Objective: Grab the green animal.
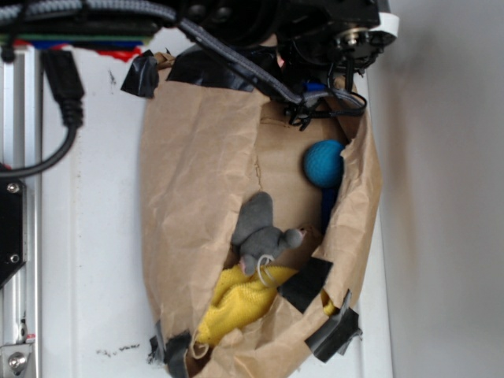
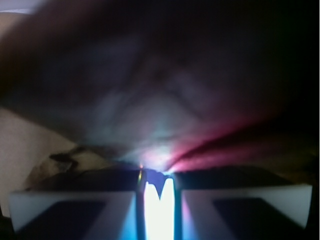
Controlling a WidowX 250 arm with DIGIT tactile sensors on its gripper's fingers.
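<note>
The bag's folded paper side (image 1: 197,197) covers the green animal, and only paper is in front of my gripper. I should pull the bag's opening (image 1: 287,150) wide before I reach in.
The green animal is hidden in both views. In the exterior view my arm (image 1: 315,31) reaches over the top end of a brown paper bag (image 1: 197,181), and its own bulk covers the fingers. In the wrist view my gripper (image 2: 159,200) fills the bottom edge. Its two pale fingers (image 2: 75,210) stand almost together, with only a thin bright slit between them. Everything ahead of them is dark and blurred, with a reddish streak to the right. I cannot make out anything held between the fingers.
Inside the torn-open bag lie a grey plush mouse (image 1: 260,232), a yellow cloth (image 1: 236,303) below it and a blue ball (image 1: 324,163) near the arm. Black tape patches (image 1: 307,283) hold the bag's edges. A metal rail (image 1: 20,197) runs down the left.
</note>
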